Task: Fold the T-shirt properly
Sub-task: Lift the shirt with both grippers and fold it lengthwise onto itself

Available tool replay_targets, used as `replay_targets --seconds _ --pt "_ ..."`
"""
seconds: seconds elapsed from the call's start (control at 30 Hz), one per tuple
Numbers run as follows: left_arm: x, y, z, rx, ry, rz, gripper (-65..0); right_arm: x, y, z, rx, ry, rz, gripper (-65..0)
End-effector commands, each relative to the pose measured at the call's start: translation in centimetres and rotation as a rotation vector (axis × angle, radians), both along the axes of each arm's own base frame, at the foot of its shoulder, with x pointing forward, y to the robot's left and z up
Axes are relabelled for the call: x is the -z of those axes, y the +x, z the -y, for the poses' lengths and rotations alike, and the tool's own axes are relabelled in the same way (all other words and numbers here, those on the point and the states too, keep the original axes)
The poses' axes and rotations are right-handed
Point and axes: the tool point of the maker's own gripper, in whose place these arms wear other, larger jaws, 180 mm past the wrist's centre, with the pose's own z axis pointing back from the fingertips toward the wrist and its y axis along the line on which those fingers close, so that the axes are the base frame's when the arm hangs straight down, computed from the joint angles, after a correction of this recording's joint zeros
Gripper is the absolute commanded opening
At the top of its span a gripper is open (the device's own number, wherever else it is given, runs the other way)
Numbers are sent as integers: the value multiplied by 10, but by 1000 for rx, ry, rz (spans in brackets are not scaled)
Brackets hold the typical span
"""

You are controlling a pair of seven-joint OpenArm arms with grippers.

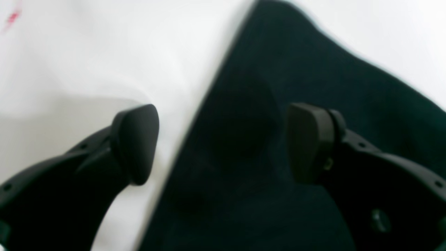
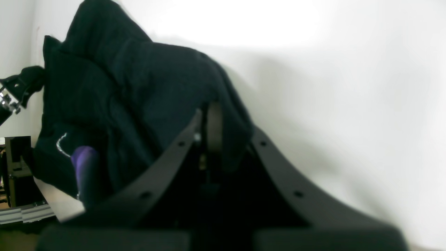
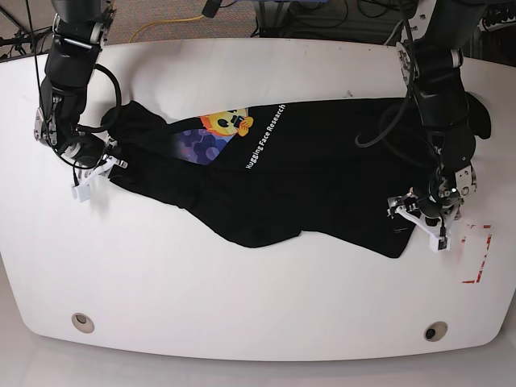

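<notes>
Next, I grip the straight edge (image 1: 191, 140) with my left gripper before both grippers lift and spread the shirt, because the black T-shirt lies bunched (image 3: 250, 211) with only its end in my right gripper.
The black T-shirt (image 3: 322, 177) lies spread and partly bunched across the white table (image 3: 242, 282), its yellow face, purple hexagons and white lettering showing near the back left. My left gripper (image 3: 417, 218) hangs open at the shirt's front right corner. In the left wrist view its fingers (image 1: 134, 143) straddle the T-shirt's (image 1: 278, 139) straight edge, one over bare table, one over cloth. My right gripper (image 3: 97, 173) is at the shirt's left end. In the right wrist view this gripper (image 2: 209, 122) is shut on a lifted fold of the T-shirt (image 2: 139, 87).
A red outline mark (image 3: 477, 254) is on the table just right of the left gripper. Two round holes (image 3: 81, 321) sit near the table's front edge. Cables and a yellow cord (image 3: 165, 24) lie on the floor behind the table.
</notes>
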Motion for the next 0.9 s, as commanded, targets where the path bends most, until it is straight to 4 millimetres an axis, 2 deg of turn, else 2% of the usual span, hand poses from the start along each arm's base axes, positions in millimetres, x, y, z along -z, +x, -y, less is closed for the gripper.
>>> replay_targets --seconds 0.0,0.1,0.27,0.3,0.4,0.47,0.5,0.53,0.6,0.73,0.87 --pt "-11 10 10 66 -3 35 -121 -11 9 9 3 -25 26 -650" --pt "-10 9 28 153 1 28 -122 -14 12 9 3 -23 34 -650" --pt "-7 8 30 160 2 22 -129 -15 12 11 3 -29 35 -650" --pt "-8 9 30 160 2 23 -149 -15 12 11 3 -29 35 -650" --pt "-8 9 30 160 4 22 -279 -15 12 11 3 -29 35 -650" --pt "-6 8 29 157 4 22 -397 -15 12 12 3 -30 35 -650" --pt "-6 9 29 151 -1 31 -490 -15 12 12 3 -30 35 -650" --pt "-6 10 29 148 -4 43 -553 -15 13 12 3 -32 35 -650" --pt "-9 13 26 143 -2 67 -650 -15 13 12 3 -32 35 -650" --pt "-20 17 24 142 8 97 -650 -21 19 11 0 -32 50 -650" --pt "-55 25 23 166 63 161 -650 -27 22 15 -4 -43 66 -650"
